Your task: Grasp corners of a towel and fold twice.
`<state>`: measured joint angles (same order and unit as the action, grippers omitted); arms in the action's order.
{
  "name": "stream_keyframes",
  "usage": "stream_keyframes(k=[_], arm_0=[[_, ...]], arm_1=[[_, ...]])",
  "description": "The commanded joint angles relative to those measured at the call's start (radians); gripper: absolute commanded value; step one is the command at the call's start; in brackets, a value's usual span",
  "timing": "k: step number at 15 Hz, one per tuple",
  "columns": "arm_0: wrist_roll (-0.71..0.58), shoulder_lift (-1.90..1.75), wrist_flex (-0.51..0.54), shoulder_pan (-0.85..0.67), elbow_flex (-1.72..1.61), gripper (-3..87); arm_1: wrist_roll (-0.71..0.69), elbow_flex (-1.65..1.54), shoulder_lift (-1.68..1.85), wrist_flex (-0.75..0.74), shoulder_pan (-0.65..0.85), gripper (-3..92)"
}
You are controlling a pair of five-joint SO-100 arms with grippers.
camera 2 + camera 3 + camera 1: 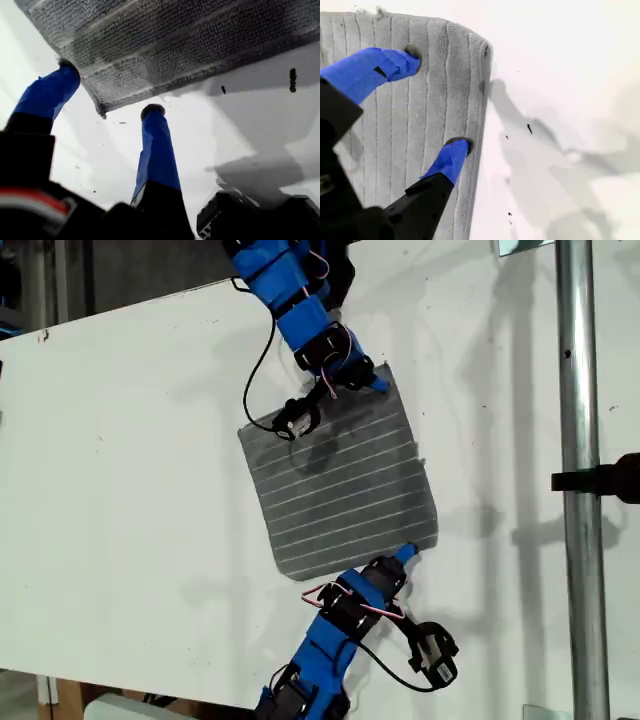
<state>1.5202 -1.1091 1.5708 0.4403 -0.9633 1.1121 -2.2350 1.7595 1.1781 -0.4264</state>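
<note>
The towel point(345, 495) will bunch up into a pleat at the thin corner point(101, 104) when the gripper closes on it, because that corner lies flat and loose between the blue fingers.
The grey striped towel point(340, 480) lies flat on the white table point(120, 490). My first gripper point(408, 554) comes in from the exterior view's top and stands open at the towel's upper right corner point(430, 540). In the first wrist view that corner point(102, 111) lies between the two blue fingers point(155, 145) of my first gripper point(109, 89), low over the table. My second gripper point(375, 378) reaches from the exterior view's bottom. It is open, with both fingertips point(455, 155) down on the towel point(455, 90) just inside its lower right corner point(485, 47).
A metal pole point(575, 440) with a black clamp point(600, 480) runs down the exterior view's right side. Black cables point(255, 370) loop from both arms over the table. The table's far edge slants across the exterior view's top left.
</note>
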Motion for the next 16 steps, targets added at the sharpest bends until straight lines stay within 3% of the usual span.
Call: stream_keyframes(k=[1,3,4,5,10,16], arm_0=[[0.038,-0.015,0.014,-0.008,0.032,28.3],[0.061,-0.008,0.018,-0.006,0.038,27.6],[0.078,-0.006,0.021,-0.006,0.046,26.2],[0.091,0.000,0.015,-0.005,0.069,25.3],[0.129,0.091,-0.178,0.037,0.124,21.3],[0.100,0.291,-0.253,-0.012,0.138,23.0]], arm_1=[[0.000,0.023,-0.084,-0.080,0.020,22.8],[-0.003,0.051,-0.178,-0.103,0.026,15.7],[-0.002,0.069,-0.213,-0.101,0.029,4.3],[-0.006,0.083,-0.219,-0.101,0.026,0.0],[-0.012,0.104,-0.236,-0.107,0.032,-0.2],[-0.021,0.132,-0.261,-0.098,0.035,-0.2]])
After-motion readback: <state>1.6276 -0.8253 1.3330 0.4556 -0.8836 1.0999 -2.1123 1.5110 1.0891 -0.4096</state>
